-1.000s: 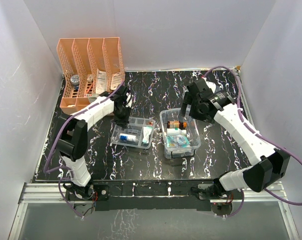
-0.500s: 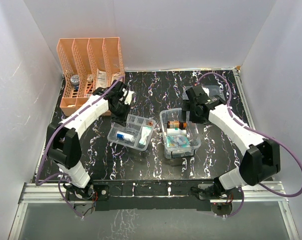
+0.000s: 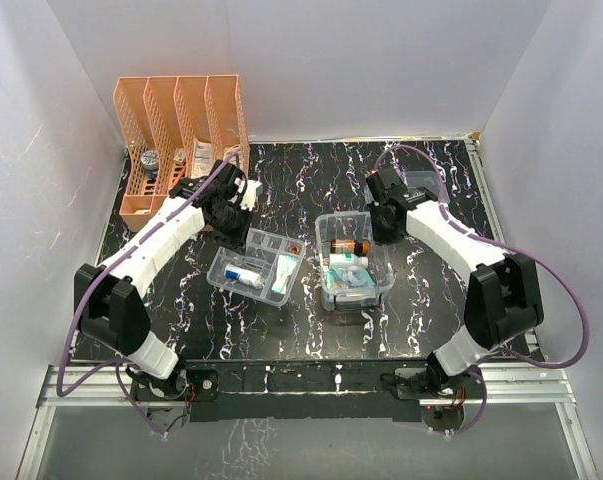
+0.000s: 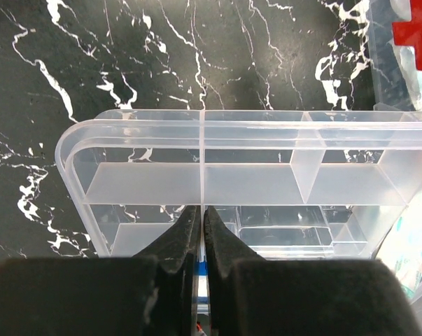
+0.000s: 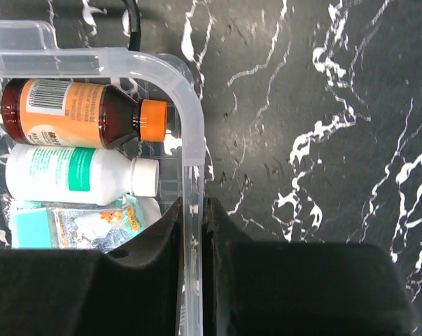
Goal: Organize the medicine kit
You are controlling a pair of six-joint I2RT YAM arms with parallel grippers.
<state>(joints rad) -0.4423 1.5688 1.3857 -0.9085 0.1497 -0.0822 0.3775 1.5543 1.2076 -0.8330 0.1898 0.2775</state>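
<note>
I keep rotating the kit until its cross faces front, since the kit's red cross (image 4: 415,38) faces the tray and my right gripper holds the kit's far side (image 5: 192,161).
The medicine kit (image 3: 323,240) is a deep clear box at mid-table, with no lid on it. Inside lie a brown bottle with an orange cap (image 5: 71,112), a white bottle (image 5: 78,175) and some packets. My right gripper (image 3: 381,225) (image 5: 193,203) is shut on the kit's far right wall (image 5: 190,119), one finger inside and one outside. The kit's red cross (image 4: 413,28) shows at the top right of the left wrist view. My left gripper (image 3: 239,215) (image 4: 201,210) is shut on a divider wall of the shallow clear divided tray (image 3: 245,290) (image 4: 148,183), left of the kit.
An orange slotted file rack (image 3: 181,140) stands at the back left with small items in its slots, close behind my left wrist. The tray holds a white and blue tube (image 3: 249,273) and a pale packet (image 3: 287,268). White walls enclose the black marbled table (image 3: 441,300).
My right gripper came down onto the kit's far right wall and shut on it. My left arm drew the divided tray to the left and turned it.
</note>
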